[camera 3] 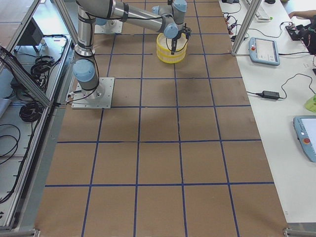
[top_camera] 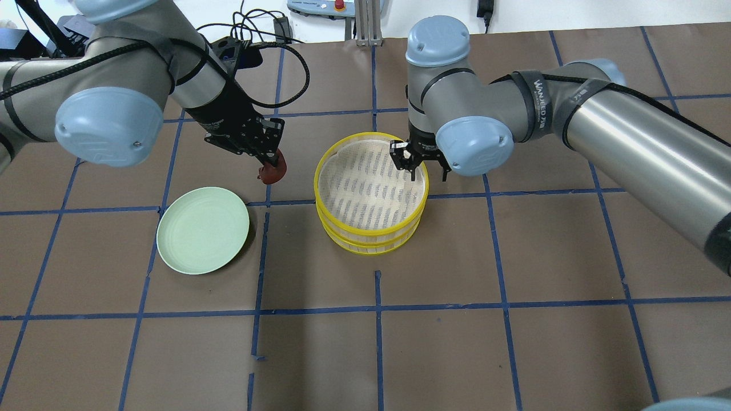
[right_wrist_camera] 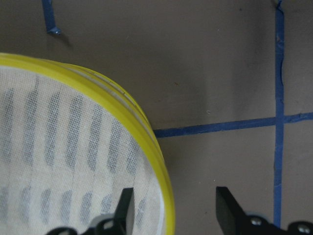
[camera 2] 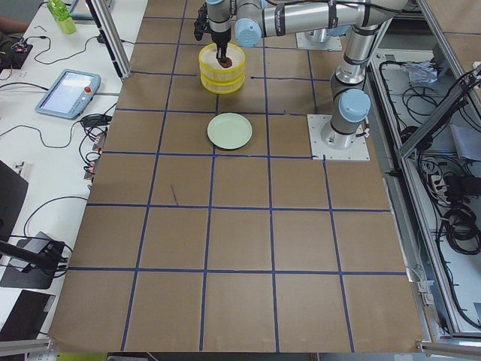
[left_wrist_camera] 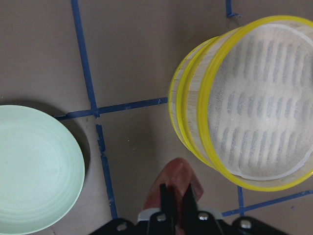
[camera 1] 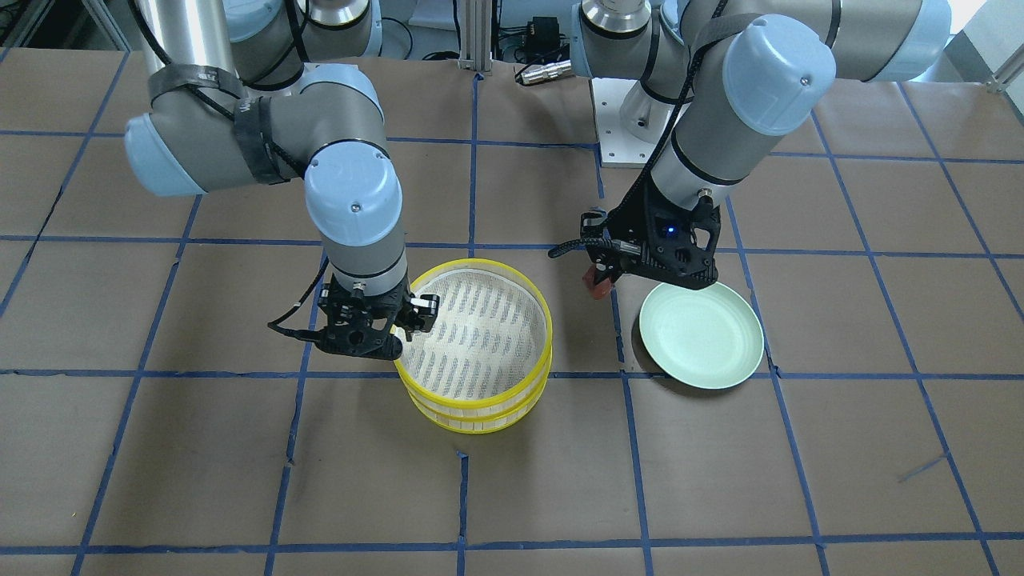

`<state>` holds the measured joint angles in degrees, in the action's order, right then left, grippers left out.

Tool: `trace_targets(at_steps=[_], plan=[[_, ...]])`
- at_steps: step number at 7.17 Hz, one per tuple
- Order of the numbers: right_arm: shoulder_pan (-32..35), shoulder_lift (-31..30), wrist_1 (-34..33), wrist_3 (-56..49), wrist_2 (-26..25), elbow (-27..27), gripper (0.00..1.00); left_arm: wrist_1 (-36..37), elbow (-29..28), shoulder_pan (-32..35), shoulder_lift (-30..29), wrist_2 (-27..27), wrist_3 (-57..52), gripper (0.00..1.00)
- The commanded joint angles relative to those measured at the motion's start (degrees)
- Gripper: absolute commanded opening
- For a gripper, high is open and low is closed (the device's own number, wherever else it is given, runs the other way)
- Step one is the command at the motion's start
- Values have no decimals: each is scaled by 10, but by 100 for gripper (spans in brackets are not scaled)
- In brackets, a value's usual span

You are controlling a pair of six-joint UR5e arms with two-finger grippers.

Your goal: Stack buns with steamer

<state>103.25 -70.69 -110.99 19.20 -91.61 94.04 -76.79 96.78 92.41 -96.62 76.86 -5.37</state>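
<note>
Next, I move my right gripper clear first, because it is straddling the steamer's rim. Then my left gripper will bring the reddish-brown bun over and put it on the white cloth liner (camera 1: 437, 369).
The steamer (top_camera: 371, 244) is two stacked yellow tiers with a white cloth liner; the top tier is empty. My left gripper (top_camera: 272, 164) is shut on the reddish-brown bun (top_camera: 274, 173) and holds it above the table, between the steamer and the pale green plate (top_camera: 203, 229). The left wrist view shows the bun (left_wrist_camera: 178, 178) between the fingers, with the steamer (left_wrist_camera: 195, 122) to the right. My right gripper (top_camera: 420, 165) is open, its fingers standing on either side of the steamer's rim (right_wrist_camera: 142, 127). The white bun is hidden.
The plate (camera 1: 700, 334) is empty and lies just under and beside the left wrist. The table is covered with brown paper and a grid of blue tape (top_camera: 377, 308). The left arm's white base plate (camera 1: 620, 136) is at the back.
</note>
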Motion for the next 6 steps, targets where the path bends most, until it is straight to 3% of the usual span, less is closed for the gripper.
trace_targets(at_steps=[1, 2, 3, 4, 6], plan=[[-75, -72, 106, -39, 43, -33, 100, 50, 2, 21, -22, -53, 58, 6], [-106, -114, 165, -75, 49, -39, 100, 102, 2, 43, -43, -54, 110, 6], [-127, -158, 205, -119, 47, -39, 100, 156, 2, 72, -64, -54, 169, 36], [-139, -196, 241, -130, 46, -39, 100, 182, 3, 88, -73, -49, 197, 99], [-130, -212, 240, -121, 38, -36, 100, 183, 3, 88, -67, -45, 191, 100]])
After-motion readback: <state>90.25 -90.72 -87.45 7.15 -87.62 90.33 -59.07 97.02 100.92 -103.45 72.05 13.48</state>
